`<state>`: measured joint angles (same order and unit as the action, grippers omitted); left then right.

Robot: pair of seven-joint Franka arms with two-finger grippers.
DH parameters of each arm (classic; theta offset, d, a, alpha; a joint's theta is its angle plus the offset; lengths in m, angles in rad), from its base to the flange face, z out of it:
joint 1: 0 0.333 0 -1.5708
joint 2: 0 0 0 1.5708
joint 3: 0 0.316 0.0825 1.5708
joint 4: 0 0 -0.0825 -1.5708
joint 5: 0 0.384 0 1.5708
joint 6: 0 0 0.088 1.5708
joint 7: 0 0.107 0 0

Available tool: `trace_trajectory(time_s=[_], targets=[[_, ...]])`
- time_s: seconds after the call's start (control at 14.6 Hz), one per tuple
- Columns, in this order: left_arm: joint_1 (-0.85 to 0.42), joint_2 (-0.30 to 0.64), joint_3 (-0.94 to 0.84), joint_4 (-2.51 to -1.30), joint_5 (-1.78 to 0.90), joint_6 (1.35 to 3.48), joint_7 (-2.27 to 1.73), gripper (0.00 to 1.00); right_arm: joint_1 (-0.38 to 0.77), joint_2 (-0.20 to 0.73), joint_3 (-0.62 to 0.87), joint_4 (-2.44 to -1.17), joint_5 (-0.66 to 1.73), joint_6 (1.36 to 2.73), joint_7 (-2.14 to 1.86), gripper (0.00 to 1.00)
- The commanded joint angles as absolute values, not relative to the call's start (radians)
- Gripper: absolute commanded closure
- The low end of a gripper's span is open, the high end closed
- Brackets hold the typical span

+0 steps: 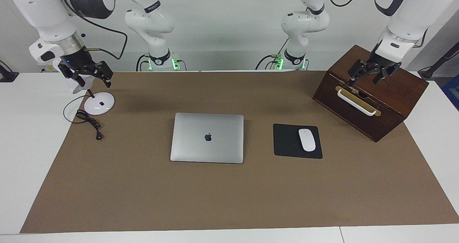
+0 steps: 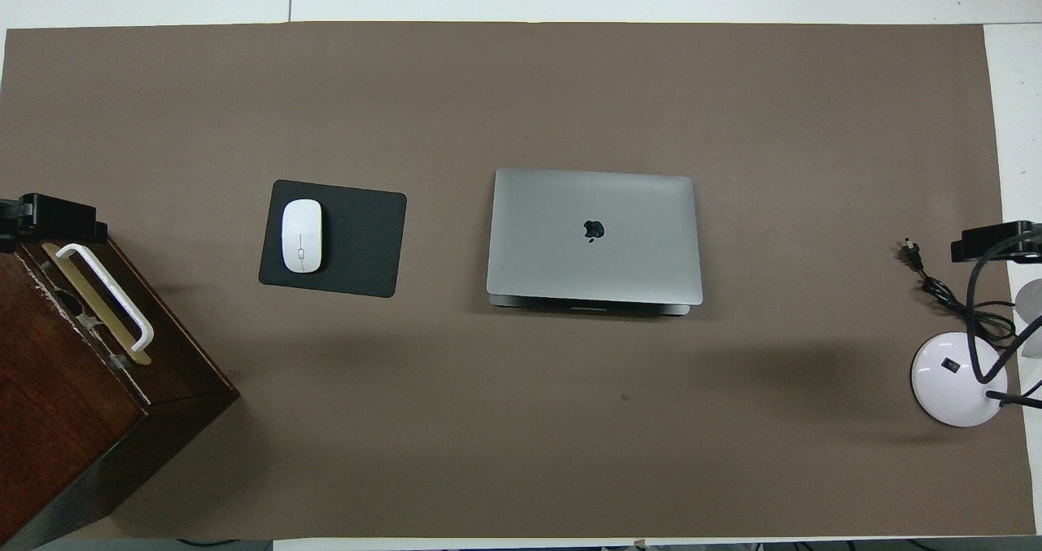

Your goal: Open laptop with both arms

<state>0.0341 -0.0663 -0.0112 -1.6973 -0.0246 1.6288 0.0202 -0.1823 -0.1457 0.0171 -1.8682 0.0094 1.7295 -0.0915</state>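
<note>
The lid [image 2: 593, 230] will swing up and back about its far edge when I lift it, because a small notch [image 2: 588, 308] shows in the laptop's near edge.
The silver-grey laptop [image 1: 207, 138] [image 2: 594, 238] lies slightly ajar in the middle of the brown mat, its logo showing on the lid. Neither gripper touches it. My left gripper [image 1: 366, 78] hangs open over the wooden box at the left arm's end of the table; in the overhead view only the left gripper's tip [image 2: 53, 217] shows. My right gripper [image 1: 89, 78] hangs open above the desk lamp's base at the right arm's end; its dark tip [image 2: 997, 242] shows at the edge of the overhead view. Both arms wait high up at the sides.
A black mouse pad [image 1: 288, 142] with a white mouse [image 1: 307, 139] lies beside the laptop toward the left arm's end. A dark wooden box [image 1: 373, 99] with a white handle stands at that end. A white lamp base [image 1: 99, 103] and black cable [image 1: 89, 122] sit at the other.
</note>
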Motion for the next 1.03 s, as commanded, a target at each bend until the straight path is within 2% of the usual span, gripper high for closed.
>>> trace_trajectory(time_s=[0.0,0.96], targets=[[0.043,-0.074,-0.014,-1.706,-0.035,1.64,0.014,0.0,-0.198,-0.152,0.025,-1.885,0.006,1.75,-0.123,0.0],[0.04,-0.081,-0.014,-1.727,-0.035,1.655,0.012,0.0,-0.199,-0.152,0.025,-1.897,0.006,1.758,-0.126,0.0]])
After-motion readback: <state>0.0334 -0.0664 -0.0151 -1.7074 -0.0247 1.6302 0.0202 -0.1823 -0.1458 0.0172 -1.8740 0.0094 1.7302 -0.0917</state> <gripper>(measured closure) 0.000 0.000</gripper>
